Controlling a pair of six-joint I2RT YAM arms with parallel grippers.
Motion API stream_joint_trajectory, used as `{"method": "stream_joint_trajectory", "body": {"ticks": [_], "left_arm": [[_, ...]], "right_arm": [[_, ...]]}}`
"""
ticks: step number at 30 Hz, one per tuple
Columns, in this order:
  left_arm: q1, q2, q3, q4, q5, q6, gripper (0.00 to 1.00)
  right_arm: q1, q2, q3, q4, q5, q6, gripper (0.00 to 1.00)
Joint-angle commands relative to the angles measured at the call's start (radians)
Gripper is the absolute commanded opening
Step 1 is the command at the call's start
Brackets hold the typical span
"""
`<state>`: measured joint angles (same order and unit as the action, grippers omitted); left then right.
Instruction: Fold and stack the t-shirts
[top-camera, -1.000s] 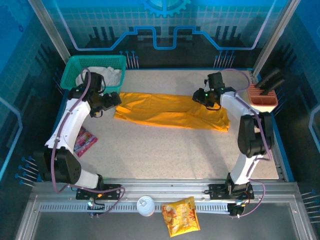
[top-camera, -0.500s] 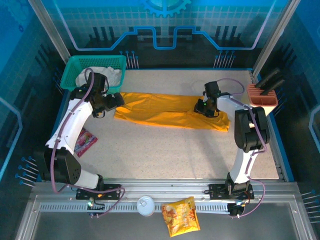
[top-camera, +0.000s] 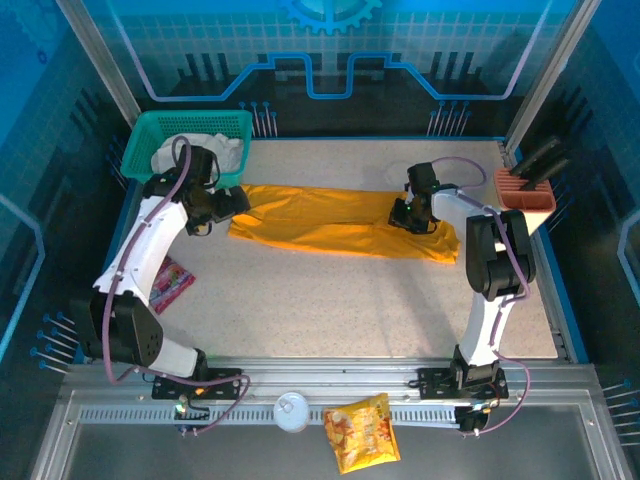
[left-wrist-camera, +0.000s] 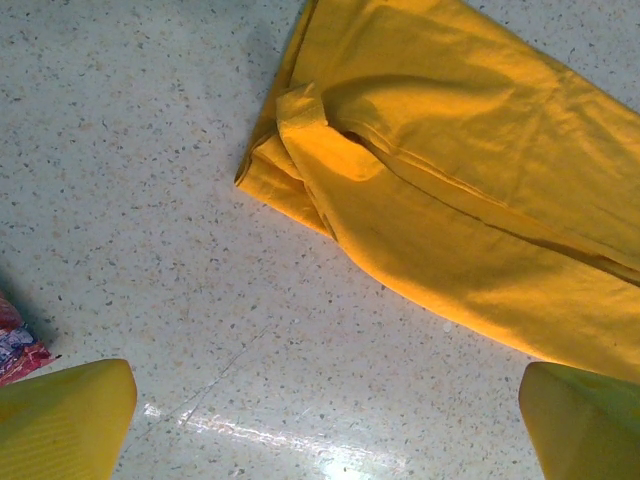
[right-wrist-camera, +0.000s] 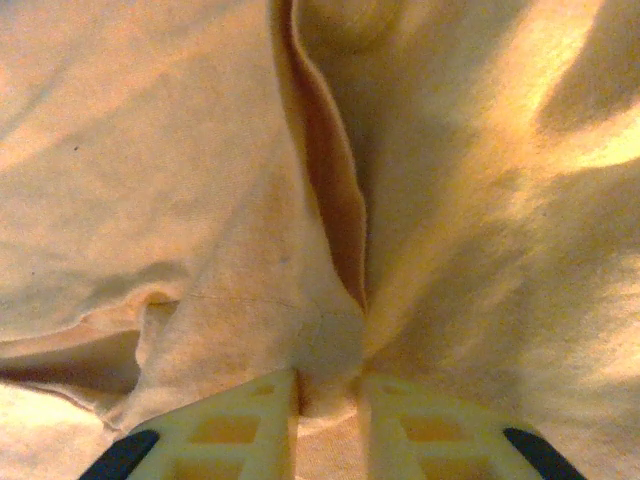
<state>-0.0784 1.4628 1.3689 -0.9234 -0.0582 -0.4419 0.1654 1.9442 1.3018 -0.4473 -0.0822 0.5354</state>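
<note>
I expect the mustard t-shirt (top-camera: 320, 208) to stay a long folded piece when I turn it around, because the folded layers meet along a lengthwise gap (left-wrist-camera: 485, 217).
The mustard t-shirt (top-camera: 330, 222) lies stretched across the far half of the table as a long band. My right gripper (top-camera: 408, 218) is down on its right part. In the right wrist view the fingers (right-wrist-camera: 250, 420) pinch a raised fold of the mustard cloth (right-wrist-camera: 200, 200), with my right gripper (right-wrist-camera: 330, 400) shut on it. My left gripper (top-camera: 232, 203) hovers at the shirt's left end, open. In the left wrist view its tips (left-wrist-camera: 70, 415) stand wide over bare table, and the shirt's bunched left end (left-wrist-camera: 450, 200) is just beyond. The off-white t-shirt (top-camera: 215, 152) lies crumpled in the teal basket (top-camera: 165, 130).
A pink packet (top-camera: 172, 282) lies on the table by the left arm. A salmon rack (top-camera: 524, 192) stands at the right edge. On the front rail sit a white round lid (top-camera: 292, 411) and an orange-yellow snack packet (top-camera: 361, 432).
My right gripper came down onto the right part of the mustard shirt and closed on a fold of it. The left gripper shifted slightly and stayed open.
</note>
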Motion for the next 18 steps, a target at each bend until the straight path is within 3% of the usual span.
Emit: {"method": "stream_joint_trajectory", "body": {"ticks": [1,9,18], "left_arm": [[-0.009,0.013,0.015,-0.026,0.006,0.011,0.99],[-0.011,0.02,0.018,-0.027,0.004,0.013,0.99],[-0.011,0.024,0.014,-0.025,0.006,0.014,0.99]], "right_arm": [[0.012,0.028,0.034,-0.03,0.012,-0.014,0.21],[0.014,0.041,0.045,-0.021,-0.007,-0.014,0.0],[0.025,0.041,0.1,0.015,-0.079,0.03,0.0]]}}
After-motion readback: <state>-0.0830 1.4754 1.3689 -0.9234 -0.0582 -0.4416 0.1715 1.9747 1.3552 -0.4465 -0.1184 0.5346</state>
